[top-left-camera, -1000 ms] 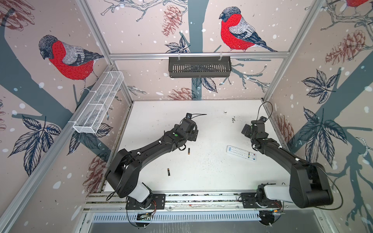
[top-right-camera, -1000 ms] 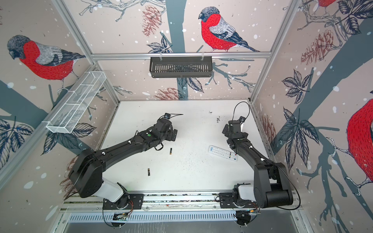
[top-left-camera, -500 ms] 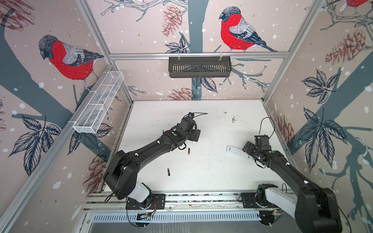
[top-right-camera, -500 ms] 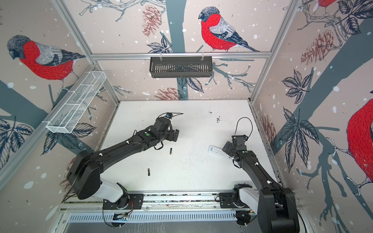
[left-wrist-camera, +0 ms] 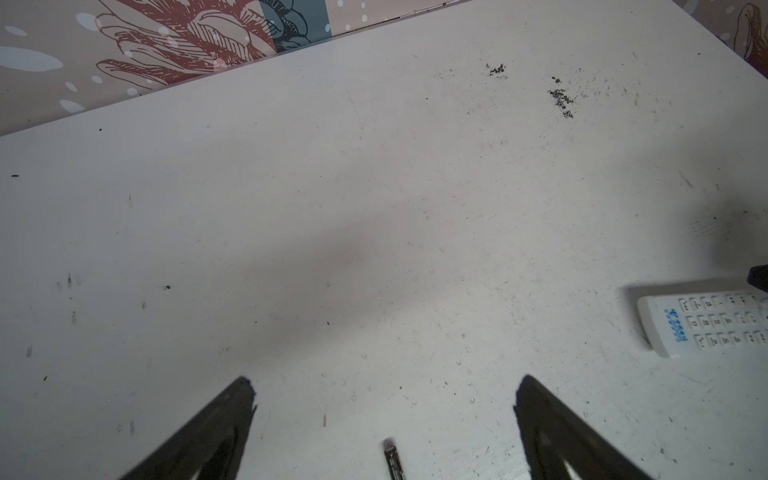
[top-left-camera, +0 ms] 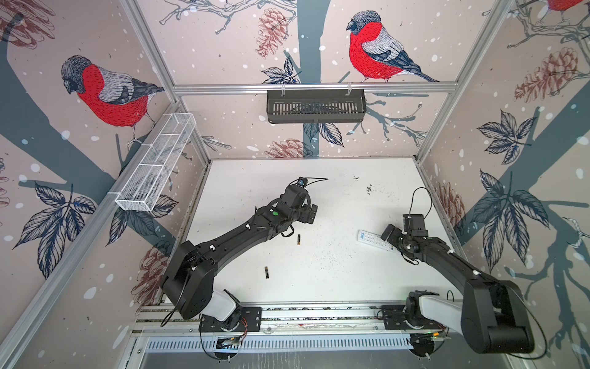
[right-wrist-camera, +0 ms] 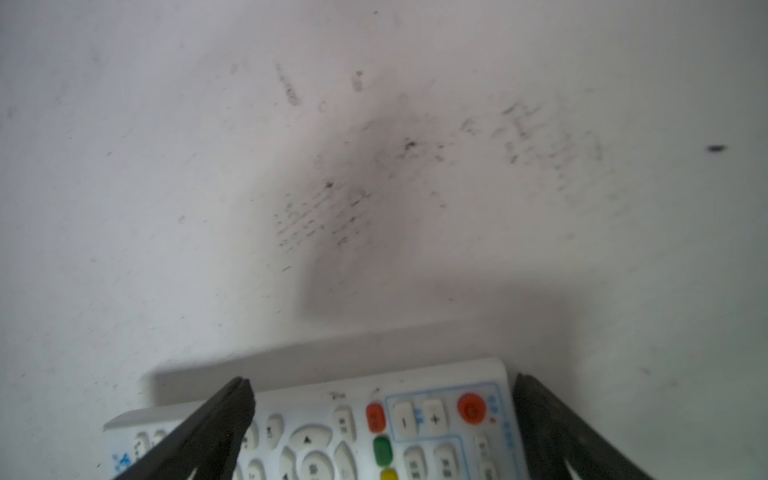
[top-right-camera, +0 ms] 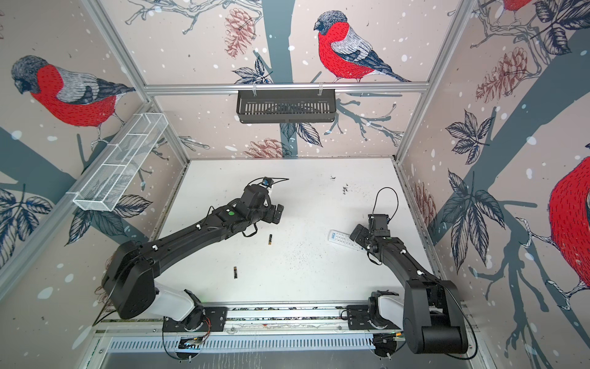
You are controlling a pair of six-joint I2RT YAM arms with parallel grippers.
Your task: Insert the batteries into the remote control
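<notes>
The remote control (right-wrist-camera: pixel 424 424) is lying lengthwise across my right gripper's opening. Next, I turn it toward the middle and take hold of its sides (top-left-camera: pixel 375 240) with my left gripper.
The white remote control (top-left-camera: pixel 370 238) (top-right-camera: pixel 339 239) lies buttons up on the right of the table. My right gripper (top-left-camera: pixel 391 235) (right-wrist-camera: pixel 382 380) is open over its coloured-button end. In the right wrist view one finger (right-wrist-camera: pixel 216 419) crosses the remote control (right-wrist-camera: pixel 332 419); the other stands just past its end. Two batteries lie apart on the table, one (top-left-camera: pixel 299 239) (top-right-camera: pixel 270 239) mid-table and one (top-left-camera: pixel 266 272) (top-right-camera: pixel 235 272) nearer the front. My left gripper (top-left-camera: pixel 311 213) (left-wrist-camera: pixel 384 379) hovers open and empty just behind the mid-table battery (left-wrist-camera: pixel 392 459).
The white table (top-left-camera: pixel 319 191) is scuffed, with dark specks toward the back right. A black basket (top-left-camera: pixel 316 106) hangs on the back wall and a white wire basket (top-left-camera: pixel 158 166) on the left wall. An aluminium rail (top-left-camera: pixel 319 314) runs along the front edge.
My right arm has swung from the back right toward the front and down onto the remote's right end. My left arm has hardly moved. Both grippers stayed open.
</notes>
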